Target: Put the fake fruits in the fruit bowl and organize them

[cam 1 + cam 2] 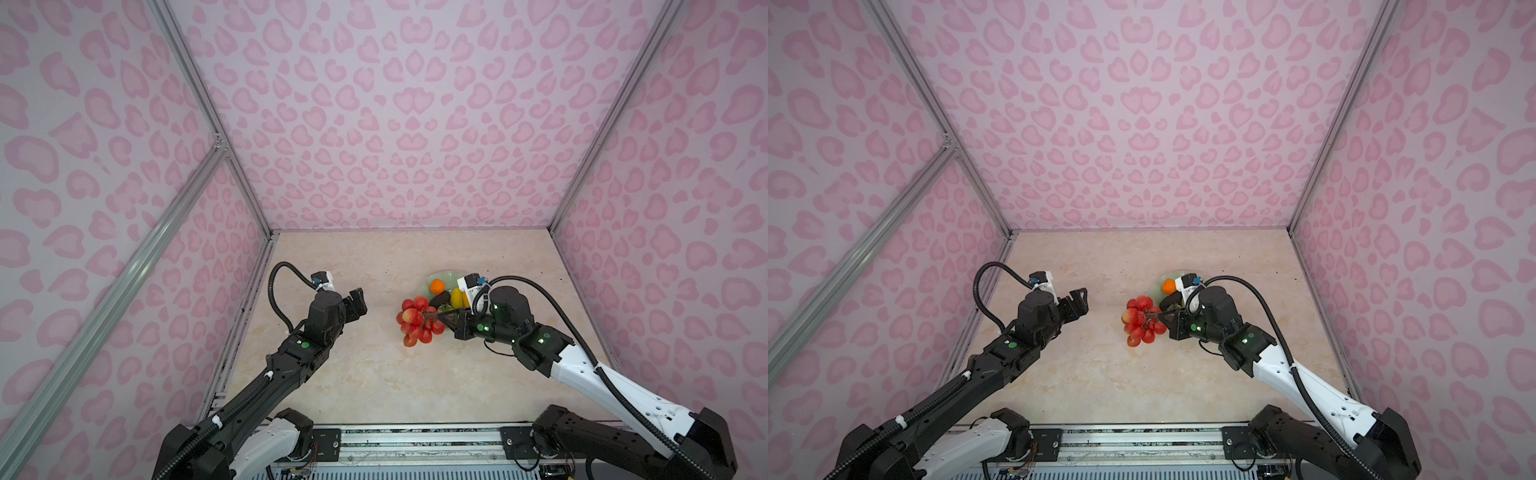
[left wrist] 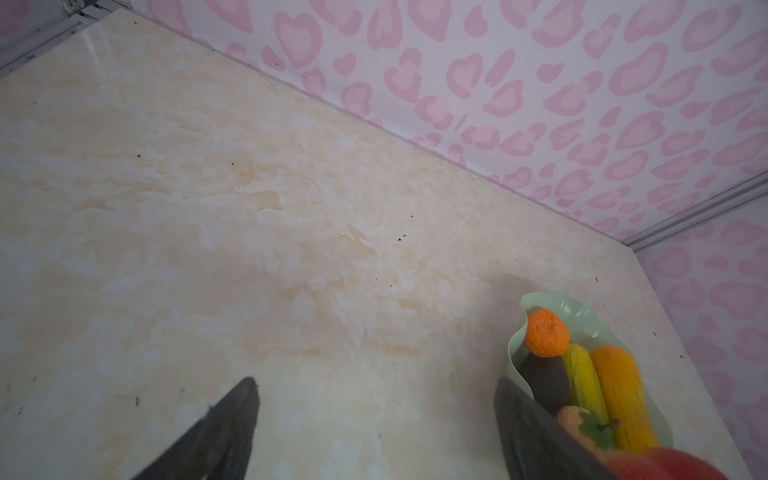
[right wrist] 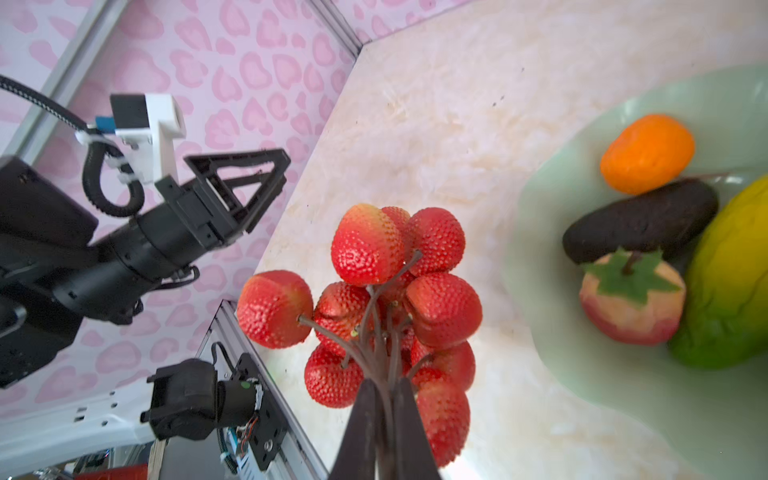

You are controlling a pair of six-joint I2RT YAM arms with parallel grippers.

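The red berries are held in my right gripper by their brown stem (image 3: 374, 342) next to the fruit bowl, so I should keep carrying them until they cover the dark avocado (image 1: 439, 298).
The bunch of red berries (image 1: 417, 320) (image 1: 1142, 321) hangs just left of the fruit bowl (image 1: 448, 275) (image 3: 582, 374). My right gripper (image 3: 384, 384) (image 1: 448, 319) is shut on its brown stem. The berries hang clear of the table. In the mint bowl lie a small orange (image 3: 648, 151), a dark avocado (image 3: 640, 222), a pink strawberry (image 3: 631, 303), a green-yellow oblong fruit (image 3: 731, 282) and an orange-yellow one (image 2: 619, 390). My left gripper (image 1: 357, 305) (image 2: 376, 415) hovers open and holds nothing, well left of the berries.
The marble tabletop (image 1: 374, 374) is walled in pink on three sides, with an aluminium rail (image 1: 415, 440) along the front. My right arm covers the bowl's right side in both top views.
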